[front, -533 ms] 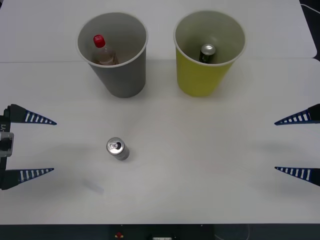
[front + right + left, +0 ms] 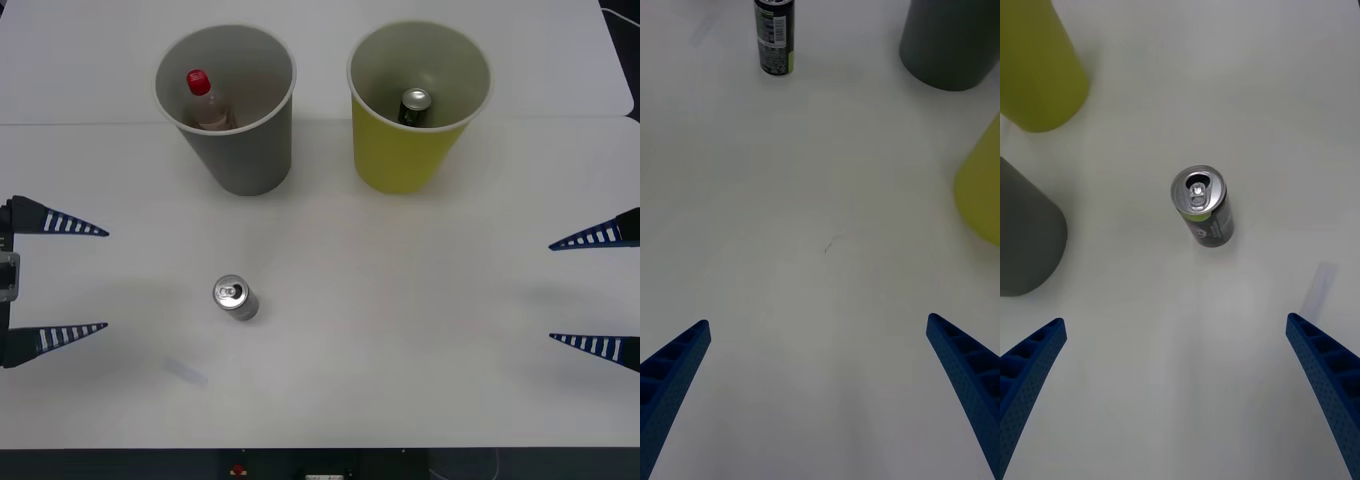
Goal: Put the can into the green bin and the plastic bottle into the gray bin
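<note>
My gripper will drop the silver can (image 2: 236,298) in, and the can will tip onto its side, because the green bin's wide opening (image 2: 420,75) leaves lots of room around it.
The silver can (image 2: 235,297) stands upright on the white table, left of centre; it also appears in my left wrist view (image 2: 1201,204) and my right wrist view (image 2: 775,36). At the back stands the gray bin (image 2: 240,160) with the red-capped plastic bottle (image 2: 205,100) inside it. To its right is the green bin (image 2: 400,155). My left gripper (image 2: 107,280) is open at the left edge, level with the can and well apart from it, fingers (image 2: 1030,367) spread. My right gripper (image 2: 550,292) is open at the right edge.
A dark green can (image 2: 415,103) with a silver top sits inside the green bin. A faint pale mark (image 2: 185,372) lies on the table near the front left. The table's front edge (image 2: 320,450) runs well below the grippers, near the bottom of the view.
My left gripper has shifted slightly toward the bins. The can, the bins and the right gripper have not moved.
</note>
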{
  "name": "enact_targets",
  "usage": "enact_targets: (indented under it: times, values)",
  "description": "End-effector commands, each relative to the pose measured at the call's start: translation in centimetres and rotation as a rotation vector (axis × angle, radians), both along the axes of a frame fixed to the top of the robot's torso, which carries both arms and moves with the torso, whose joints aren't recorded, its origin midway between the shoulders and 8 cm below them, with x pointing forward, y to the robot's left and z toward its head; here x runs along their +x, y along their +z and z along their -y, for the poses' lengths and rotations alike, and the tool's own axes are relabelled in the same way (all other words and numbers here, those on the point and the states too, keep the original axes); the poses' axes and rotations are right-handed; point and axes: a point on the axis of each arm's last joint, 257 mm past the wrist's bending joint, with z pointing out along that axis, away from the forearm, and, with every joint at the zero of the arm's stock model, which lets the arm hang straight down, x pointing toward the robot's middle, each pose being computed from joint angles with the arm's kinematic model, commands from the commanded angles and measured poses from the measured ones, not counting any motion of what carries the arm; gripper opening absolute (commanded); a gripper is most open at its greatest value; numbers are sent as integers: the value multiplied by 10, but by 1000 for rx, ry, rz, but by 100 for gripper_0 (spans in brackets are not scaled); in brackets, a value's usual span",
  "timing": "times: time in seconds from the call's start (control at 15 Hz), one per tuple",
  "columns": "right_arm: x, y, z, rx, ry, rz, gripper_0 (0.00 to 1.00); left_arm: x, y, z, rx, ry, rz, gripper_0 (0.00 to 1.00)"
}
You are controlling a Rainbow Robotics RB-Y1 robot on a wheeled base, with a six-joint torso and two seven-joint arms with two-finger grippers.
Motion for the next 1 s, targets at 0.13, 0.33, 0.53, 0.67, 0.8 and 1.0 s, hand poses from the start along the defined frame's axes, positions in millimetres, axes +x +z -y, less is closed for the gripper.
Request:
enact_targets:
  times: [0.13, 0.33, 0.53, 0.67, 0.8, 1.0]
  values:
    - [0, 0, 0, 0, 0, 0, 100, 1, -10, -8, -24, 30, -37, 100]
    - [0, 0, 0, 0, 0, 0, 100, 1, -26, -7, -87, 47, -102, 100]
    - [0, 0, 0, 0, 0, 0, 100, 2, -41, -1, -172, 61, -159, 100]
    - [0, 0, 0, 0, 0, 0, 100, 3, -49, 1, -216, 69, -182, 100]
    - [0, 0, 0, 0, 0, 0, 100, 6, -56, 4, -250, 75, -187, 100]
    - [0, 0, 0, 0, 0, 0, 100, 11, -67, 8, -301, 78, -188, 100]
